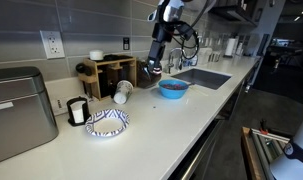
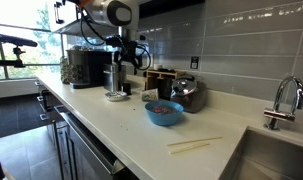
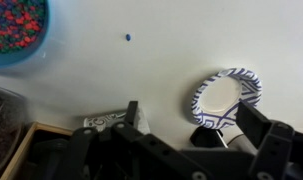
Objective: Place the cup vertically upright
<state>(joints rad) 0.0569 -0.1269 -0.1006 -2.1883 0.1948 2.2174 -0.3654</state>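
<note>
I keep moving my open gripper toward the cup's rim until its fingers straddle the cup's side, as the white cup's end [image 1: 126,86] by the rack is clear above.
The small white cup [image 1: 122,92] lies tilted on its side on the counter, in front of the wooden rack [image 1: 109,74]. In the wrist view only a patch of it [image 3: 101,121] shows beside one finger. My gripper [image 1: 154,69] hangs above the counter between the rack and the blue bowl [image 1: 172,89], to the right of the cup and apart from it. In the wrist view the gripper [image 3: 191,112] is open and empty. It also shows in an exterior view [image 2: 128,69], where the cup is in plain sight too.
A black mug [image 1: 77,110] and a blue-patterned paper bowl [image 1: 107,122] stand near a metal bin [image 1: 16,110]. The blue bowl [image 2: 163,112] holds coloured bits. Chopsticks [image 2: 196,146] lie near the sink [image 1: 203,77] and faucet [image 2: 281,100].
</note>
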